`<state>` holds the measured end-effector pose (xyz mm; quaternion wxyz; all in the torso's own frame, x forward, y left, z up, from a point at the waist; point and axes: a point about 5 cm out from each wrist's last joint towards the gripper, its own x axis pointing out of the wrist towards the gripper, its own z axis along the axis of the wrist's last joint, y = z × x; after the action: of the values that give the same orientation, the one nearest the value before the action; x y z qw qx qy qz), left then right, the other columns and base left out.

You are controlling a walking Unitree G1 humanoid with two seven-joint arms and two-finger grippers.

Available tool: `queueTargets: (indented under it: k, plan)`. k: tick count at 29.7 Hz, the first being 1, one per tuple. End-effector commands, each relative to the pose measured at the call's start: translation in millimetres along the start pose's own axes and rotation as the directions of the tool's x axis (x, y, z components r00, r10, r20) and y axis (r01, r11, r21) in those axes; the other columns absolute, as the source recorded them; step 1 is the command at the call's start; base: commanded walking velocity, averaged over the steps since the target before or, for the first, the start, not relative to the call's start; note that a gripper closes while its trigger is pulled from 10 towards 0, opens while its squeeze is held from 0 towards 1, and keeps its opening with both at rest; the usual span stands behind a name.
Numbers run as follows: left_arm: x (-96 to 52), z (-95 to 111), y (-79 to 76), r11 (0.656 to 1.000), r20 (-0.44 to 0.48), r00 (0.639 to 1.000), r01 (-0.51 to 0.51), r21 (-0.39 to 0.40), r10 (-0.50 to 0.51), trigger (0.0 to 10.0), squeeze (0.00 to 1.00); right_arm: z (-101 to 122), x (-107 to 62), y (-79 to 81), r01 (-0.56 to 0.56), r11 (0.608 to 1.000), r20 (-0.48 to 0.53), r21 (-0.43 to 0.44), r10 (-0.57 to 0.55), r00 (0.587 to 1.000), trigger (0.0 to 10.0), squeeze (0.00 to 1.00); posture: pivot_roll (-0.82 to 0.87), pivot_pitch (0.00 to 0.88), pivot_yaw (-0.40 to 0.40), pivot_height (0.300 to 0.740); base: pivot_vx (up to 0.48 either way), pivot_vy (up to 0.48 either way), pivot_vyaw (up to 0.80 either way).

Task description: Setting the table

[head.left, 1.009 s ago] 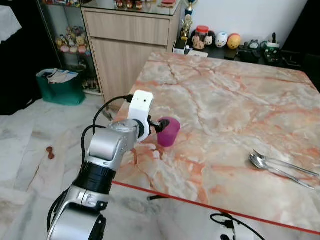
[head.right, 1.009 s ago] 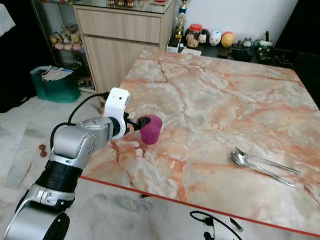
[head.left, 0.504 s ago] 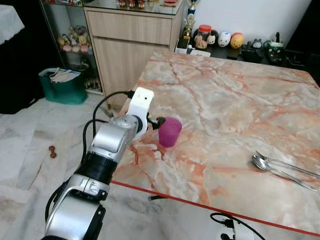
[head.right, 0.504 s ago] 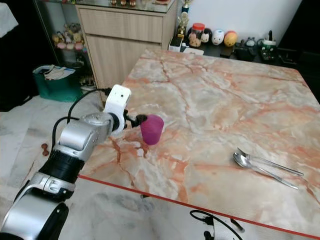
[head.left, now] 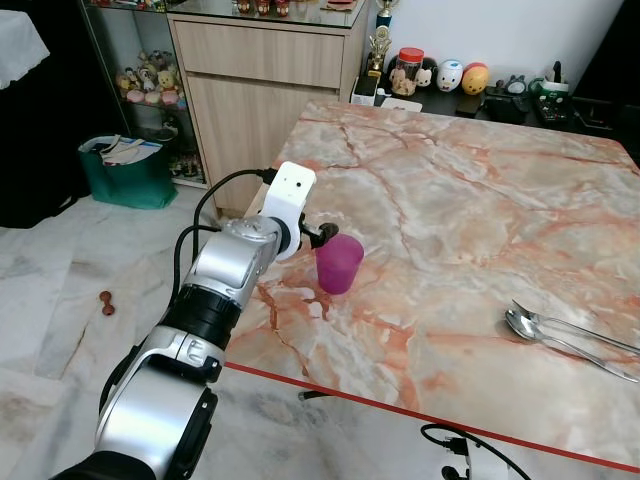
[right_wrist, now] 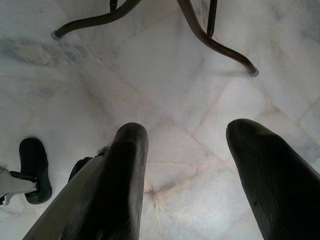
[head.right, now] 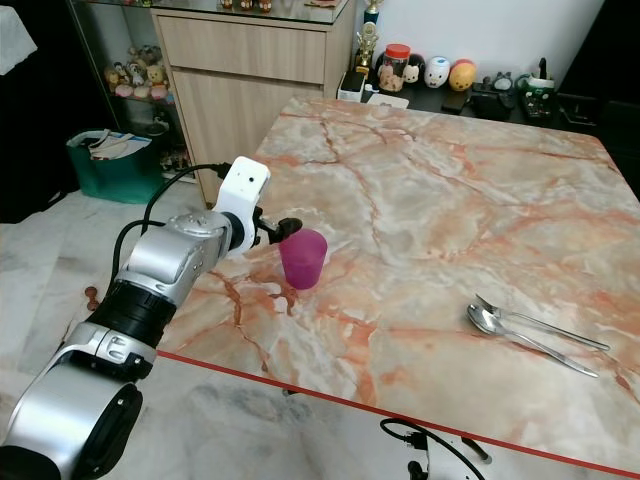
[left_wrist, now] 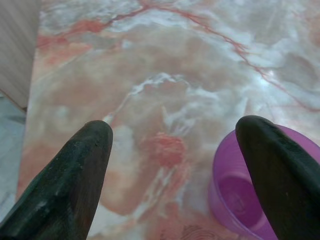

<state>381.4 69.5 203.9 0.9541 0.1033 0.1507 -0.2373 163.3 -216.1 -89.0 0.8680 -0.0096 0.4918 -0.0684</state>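
Note:
The cup (head.left: pixel 339 265) will tip along with my left gripper when I lift it by the cup's rim, because one gripper finger (left_wrist: pixel 280 172) hangs over the purple plastic cup's opening.
A purple plastic cup (head.left: pixel 339 265) stands upright on the marble table (head.left: pixel 470 230), near its left edge. My left gripper (head.left: pixel 325 236) is at the cup's left rim, open. In the left wrist view its two black fingers (left_wrist: pixel 75 175) stand wide apart, and the cup (left_wrist: pixel 235 195) sits just by one fingertip, not clamped. A spoon and a fork (head.left: pixel 560 335) lie together at the right near the front edge. My right gripper (right_wrist: pixel 190 145) hangs open over the pale floor.
A wooden cabinet (head.left: pixel 260 90) stands beyond the table's left corner, with a green bag (head.left: pixel 125 170) on the floor beside it. Small figurines and jars (head.left: pixel 450 78) line the far edge. Dark metal legs (right_wrist: pixel 210 40) and a black cable (head.left: pixel 470 445) lie below the table's front.
My left wrist has lifted a little and shifted right along the cup's rim. The cup has stayed where it was. The camera has drifted slightly.

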Motion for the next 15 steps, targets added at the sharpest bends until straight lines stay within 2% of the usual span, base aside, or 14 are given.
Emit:
queueTargets:
  k: [1, 15]
  plan:
    - [1.4, 3.7, -3.3, 0.999, -0.001, 1.0, 0.012, 0.045, -0.012, 10.0, 0.0, -0.7, -0.2, -1.4, 0.008, 1.0, -0.003, 0.014, -0.008, 1.0, 10.0, 0.0, 0.15, 0.0, -0.041, 0.707, 0.0, 0.0, 0.0]
    - [1.9, 0.0, -11.1, 0.993, -0.018, 0.996, 0.084, 0.079, -0.083, 10.0, 0.0, 0.0, 0.0, -1.0, 0.006, 1.0, -0.002, 0.009, -0.006, 1.0, 10.0, 0.0, 0.16, 0.0, -0.041, 0.707, 0.0, 0.0, 0.0]
